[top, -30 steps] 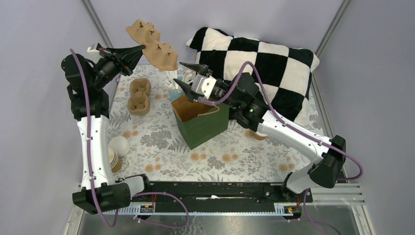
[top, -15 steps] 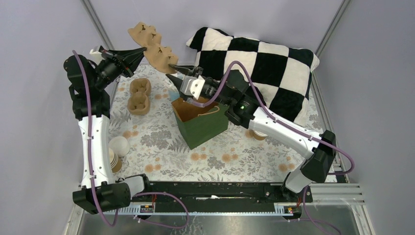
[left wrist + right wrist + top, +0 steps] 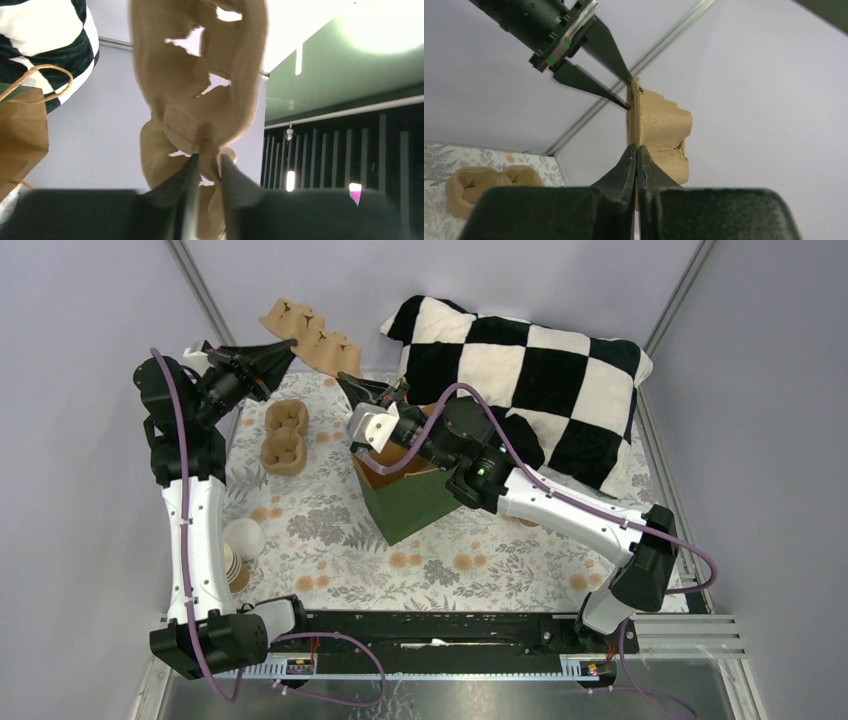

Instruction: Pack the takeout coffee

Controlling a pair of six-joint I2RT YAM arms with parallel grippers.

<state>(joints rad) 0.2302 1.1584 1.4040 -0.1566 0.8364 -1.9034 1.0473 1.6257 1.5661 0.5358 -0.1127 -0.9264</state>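
Observation:
My right gripper should pull the carrier clear first, because the carrier's edge (image 3: 634, 95) is between my left gripper's fingers. My left gripper should then steady the green bag's rim (image 3: 361, 469).
A brown pulp cup carrier (image 3: 310, 332) hangs in the air at the back, above the table. My right gripper (image 3: 345, 380) is shut on the thin rim at its near end (image 3: 636, 147). My left gripper (image 3: 285, 346) is at the opposite end, with its fingers parted around the carrier's rim (image 3: 207, 157). The green bag (image 3: 415, 502) stands open in the middle, under the right arm. At the left near edge a round off-white lid lies loose on the cloth (image 3: 243, 538). It is far from both grippers.
A second pulp carrier (image 3: 285, 435) lies on the floral cloth left of the bag. A stack of brown cups (image 3: 236, 572) sits beside the loose lid. A black-and-white checked pillow (image 3: 540, 380) fills the back right. Grey walls close in on both sides.
My right gripper moved back and left and closed on the carrier's near end. The left gripper's jaws, shut on the carrier before, have parted. The carrier now sits lower and flatter.

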